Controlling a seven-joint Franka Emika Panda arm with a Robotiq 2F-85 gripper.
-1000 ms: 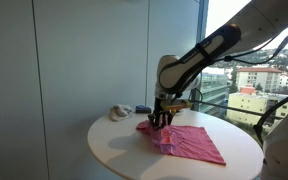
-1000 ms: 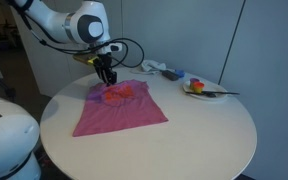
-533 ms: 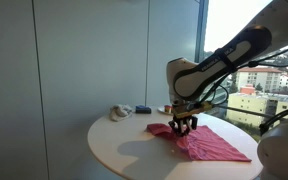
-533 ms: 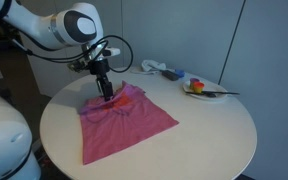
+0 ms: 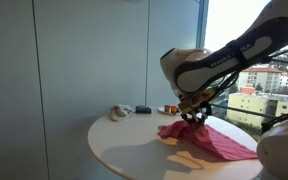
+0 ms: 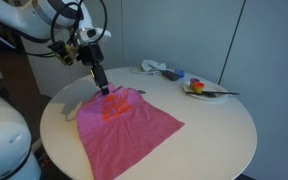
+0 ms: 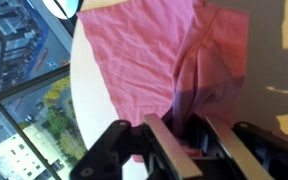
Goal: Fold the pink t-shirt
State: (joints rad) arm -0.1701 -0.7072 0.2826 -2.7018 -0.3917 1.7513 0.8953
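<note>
Next, my gripper pulls the t-shirt's raised part toward the table's far side (image 6: 134,77) before lowering it, because the pink t-shirt's loose end (image 6: 114,158) trails to the table's near edge.
The pink t-shirt (image 6: 129,125) lies spread on the round white table (image 6: 204,140), with one part pulled up off the surface. My gripper (image 6: 102,88) is shut on that raised part and holds it above the table. In an exterior view the t-shirt (image 5: 216,143) hangs from my gripper (image 5: 194,119) and trails toward the table's near edge. In the wrist view the pink t-shirt (image 7: 144,55) drapes down from between the fingers of my gripper (image 7: 187,135), with a gathered fold pinched in the jaws.
A whitish-grey object (image 5: 120,112) lies at the table's far side, also in an exterior view (image 6: 159,69). A plate with small coloured tubs (image 6: 199,89) stands near the table edge. A large window is beside the table (image 5: 254,60).
My gripper has lifted and moved toward the table's edge, pulling the pinched part of the t-shirt up. The cloth has slid and stretched out across the table.
</note>
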